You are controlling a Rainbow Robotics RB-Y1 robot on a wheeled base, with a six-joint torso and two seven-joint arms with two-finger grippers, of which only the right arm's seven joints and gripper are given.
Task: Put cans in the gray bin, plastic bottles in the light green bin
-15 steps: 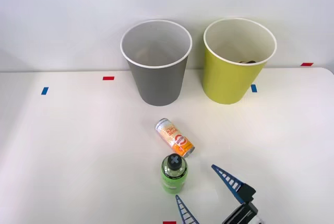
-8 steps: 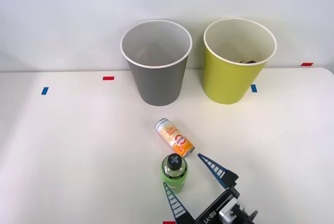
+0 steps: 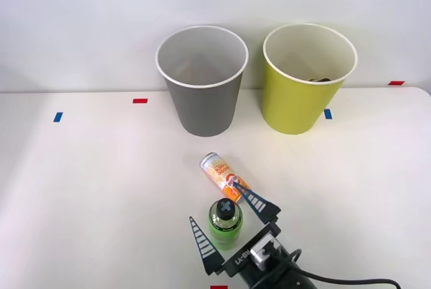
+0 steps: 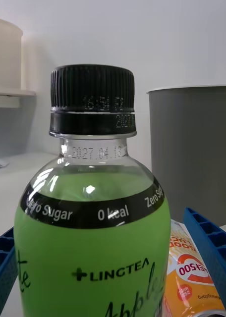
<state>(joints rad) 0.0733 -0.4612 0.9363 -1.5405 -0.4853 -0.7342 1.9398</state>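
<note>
I should expect another capped bottle to be in the light green bin (image 3: 294,104) already, because a dark rounded bit (image 3: 322,80) shows just inside the bin's front rim.
A plastic bottle (image 3: 224,224) with green liquid, a bright green label and a black cap stands upright near the table's front edge. My right gripper (image 3: 213,201) is open, with one blue finger on each side of the bottle (image 4: 93,198); I see no finger pressing it. The can (image 3: 225,176), orange and cream, lies on its side just behind the bottle, and one fingertip overlaps its near end. In the wrist view the can (image 4: 190,275) lies beside the bottle. The gray bin (image 3: 202,93) and the light green bin (image 3: 300,97) stand side by side at the back.
Something dark lies inside the light green bin near its front rim. Red and blue tape marks (image 3: 139,101) dot the white table (image 3: 87,188). The gray bin (image 4: 192,148) rises behind the bottle in the wrist view. A white wall stands behind the bins.
My right gripper has moved forward and to the left from the front right, and its open fingers have come around the bottle. Bottle, can and bins have stayed in place.
</note>
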